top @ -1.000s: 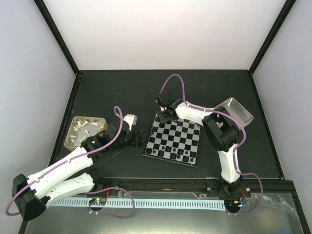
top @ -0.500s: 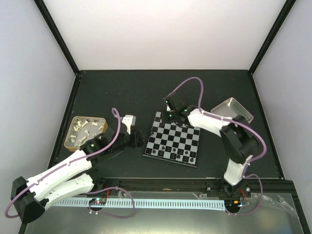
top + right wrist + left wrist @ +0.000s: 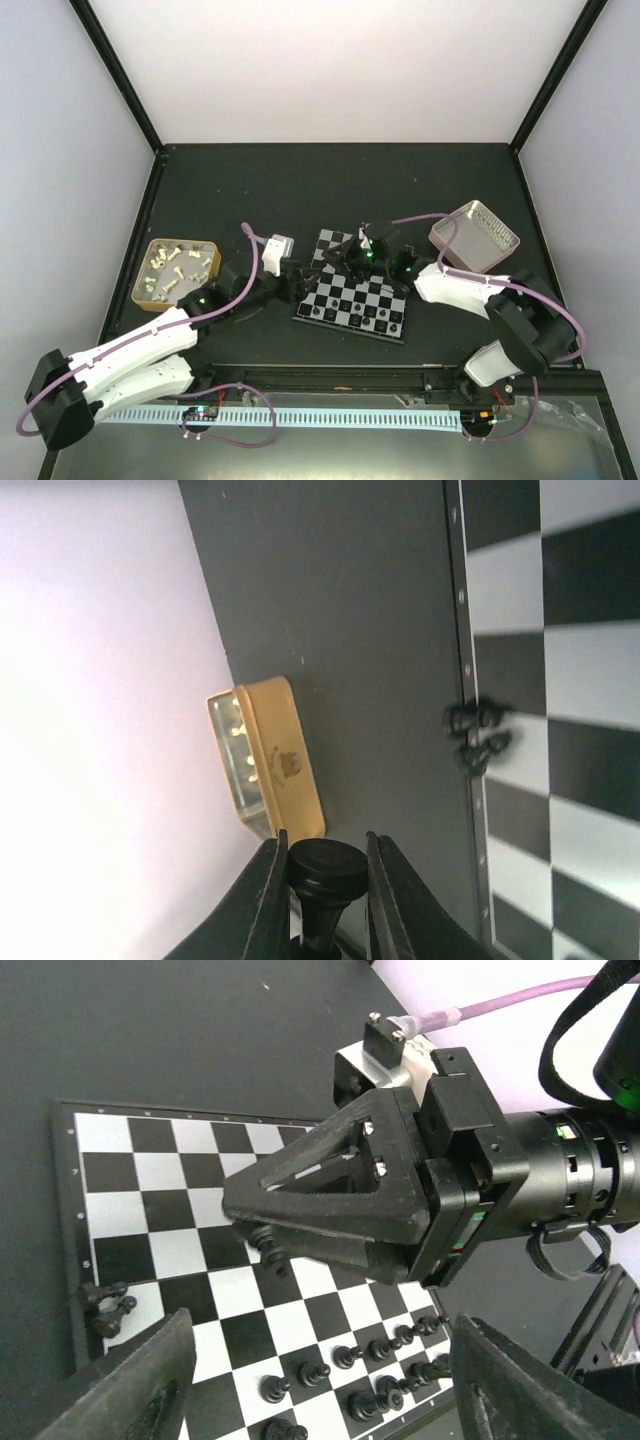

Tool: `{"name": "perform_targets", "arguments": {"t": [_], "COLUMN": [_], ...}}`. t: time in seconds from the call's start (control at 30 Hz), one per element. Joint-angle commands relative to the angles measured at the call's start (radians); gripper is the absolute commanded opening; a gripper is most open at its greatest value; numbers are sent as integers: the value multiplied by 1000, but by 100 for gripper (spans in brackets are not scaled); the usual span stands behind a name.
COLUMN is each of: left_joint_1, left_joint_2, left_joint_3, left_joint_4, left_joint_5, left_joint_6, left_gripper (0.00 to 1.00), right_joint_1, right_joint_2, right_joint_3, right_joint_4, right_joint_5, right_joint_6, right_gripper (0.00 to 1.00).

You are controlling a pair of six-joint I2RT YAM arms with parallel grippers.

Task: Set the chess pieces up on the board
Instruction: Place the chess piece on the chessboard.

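Observation:
The black chess piece hangs bottom up with its base (image 3: 327,868) between my right gripper's fingers, so next my left gripper grabs its lower end (image 3: 277,1263) before standing it upright.
The board (image 3: 372,294) lies mid-table with black chess pieces (image 3: 352,318) lined along its near rows. My right gripper (image 3: 345,258) hovers over the board's left part, shut on a black chess piece (image 3: 327,865), which the left wrist view shows hanging base-out from the fingertips (image 3: 268,1252). Just off the board's left edge my left gripper (image 3: 292,280) stands open and empty, its fingers (image 3: 130,1385) wide apart above the piece rows (image 3: 350,1372). Two more black pieces (image 3: 108,1303) lie tipped at the board's edge (image 3: 478,735).
A gold tin (image 3: 178,268) with several white pieces sits at the left, also in the right wrist view (image 3: 270,765). A pink-rimmed metal tray (image 3: 476,236) stands behind the board on the right. Purple cables loop over both arms.
The right arm has swung down from the board's far left corner to over its left part, its jaws now shut on a black piece. My left gripper has slid right to the board's edge.

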Motion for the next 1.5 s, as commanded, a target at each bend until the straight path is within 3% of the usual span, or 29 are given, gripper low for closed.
{"name": "perform_targets", "arguments": {"t": [0.0,0.1,0.37,0.77,0.9,1.0,1.13,1.33,1.47], "left_joint_1": [-26,-35,-42,-43,-44,-43,-45,-44,-44], "left_joint_2": [48,84,121,104,117,124,143,135,128], "left_joint_3": [11,28,53,54,62,70,84,95,110], "left_joint_4": [95,85,94,126,115,113,96,70,17], "left_joint_5": [50,32,15,77,66,67,72,62,46], "left_joint_6": [33,31,44,106,106,108,112,119,132], "left_gripper": [67,53,44,49,39,26,17,2,2], "right_joint_1": [31,39,62,74,78,86,89,89,87], "right_joint_2": [-62,-88,-153,-194,-198,-206,-225,-239,-231], "right_joint_3": [-43,-71,-75,-71,-58,-66,-87,-88,-83], "right_joint_4": [124,137,58,-14,-23,-31,-8,-25,-29], "right_joint_5": [-37,-37,-44,-20,-43,-65,-80,-69,-56], "right_joint_6": [241,291,293,252,234,221,225,165,67], "right_gripper": [14,14,14,17,18,18,19,28,43]}}
